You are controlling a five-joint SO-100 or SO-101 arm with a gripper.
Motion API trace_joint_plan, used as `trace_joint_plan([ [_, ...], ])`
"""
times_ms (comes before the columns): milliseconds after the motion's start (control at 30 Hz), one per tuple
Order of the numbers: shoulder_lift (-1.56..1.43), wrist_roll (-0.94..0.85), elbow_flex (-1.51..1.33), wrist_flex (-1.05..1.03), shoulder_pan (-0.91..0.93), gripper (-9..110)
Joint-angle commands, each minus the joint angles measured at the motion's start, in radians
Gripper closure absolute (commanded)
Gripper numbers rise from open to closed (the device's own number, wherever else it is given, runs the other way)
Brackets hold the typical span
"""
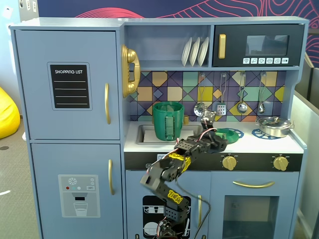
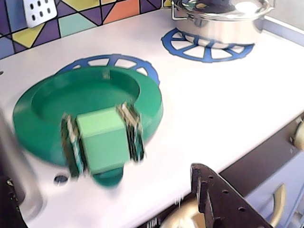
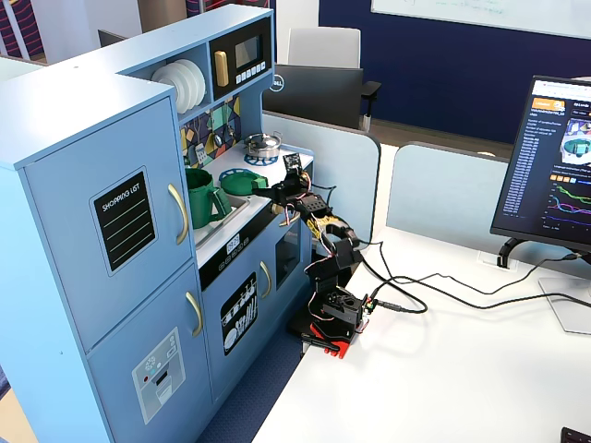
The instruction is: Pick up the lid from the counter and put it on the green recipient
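The lid's round disc (image 1: 230, 135) seems roughly the same width as the green recipient's opening (image 1: 168, 106), so I expect the lid will cover it once I lower it there.
The lid (image 2: 85, 102) is a round green disc with a light-green block knob (image 2: 102, 140). It lies on a blue burner ring (image 2: 142, 66) on the white counter (image 2: 228, 104), and shows in both fixed views (image 1: 230, 133) (image 3: 242, 183). The green recipient (image 1: 168, 121) stands upright in the sink, left of the lid; it also shows in a fixed view (image 3: 200, 197). My gripper (image 2: 107, 166) is open just in front of the lid, low over the counter's front edge, with the knob ahead between its jaws. One black finger (image 2: 213, 194) shows at the bottom right. The wrist view is blurred.
A silver metal pot (image 2: 218, 19) sits on the second blue burner ring (image 2: 209, 50) to the right, also seen in a fixed view (image 1: 273, 125). Utensils (image 1: 241, 105) hang on the tiled back wall. Gold stove knobs (image 1: 229, 162) are below the counter edge.
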State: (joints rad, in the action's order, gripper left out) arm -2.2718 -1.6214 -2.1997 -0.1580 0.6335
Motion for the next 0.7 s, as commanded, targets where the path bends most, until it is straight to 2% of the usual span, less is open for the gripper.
trace_joint_plan([
  [0,0.109,0.011,0.153,0.060,-0.009,60],
  [367,0.339,0.006,0.339,0.086,-0.064,66],
  [433,0.357,0.000,0.350,0.087,-0.077,74],
  [500,0.370,-0.054,0.348,0.084,-0.092,98],
  [533,0.373,-0.051,0.347,0.092,-0.098,101],
  [667,0.370,-0.017,0.341,0.126,-0.114,101],
])
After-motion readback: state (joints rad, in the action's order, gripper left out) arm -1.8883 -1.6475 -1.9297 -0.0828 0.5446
